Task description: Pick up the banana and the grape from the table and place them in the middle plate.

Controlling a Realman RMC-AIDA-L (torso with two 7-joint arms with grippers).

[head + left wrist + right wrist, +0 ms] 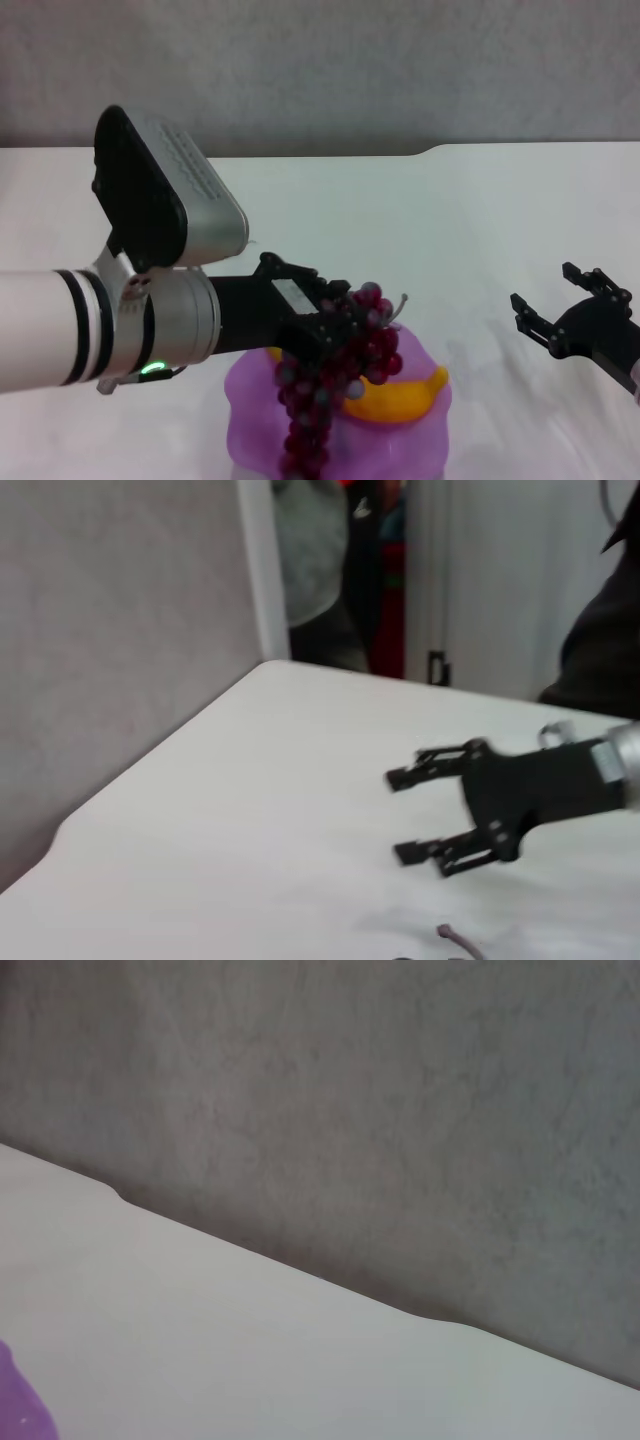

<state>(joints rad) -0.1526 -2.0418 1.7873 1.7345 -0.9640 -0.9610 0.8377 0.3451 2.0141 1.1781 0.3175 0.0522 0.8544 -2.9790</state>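
The grape (308,412) is hanging over the middle plate (375,446) and across the banana. I keep lowering the grape with my left gripper until it rests there, and then let go.
My left gripper (335,322) is shut on the top of the grape (325,395), a long dark red-purple bunch that hangs down over the middle plate (250,410). The plate is translucent purple and sits at the table's near edge. The banana (402,398) lies in the plate, just right of the hanging bunch. A bit of the grape's stem (455,941) shows in the left wrist view. My right gripper (542,286) is open and empty above the table, to the right of the plate; it also shows in the left wrist view (394,815).
The white table (420,220) runs back to a notched far edge against a grey wall. The plate's purple rim (15,1408) shows in a corner of the right wrist view. My left arm (100,320) reaches in over the table's left side.
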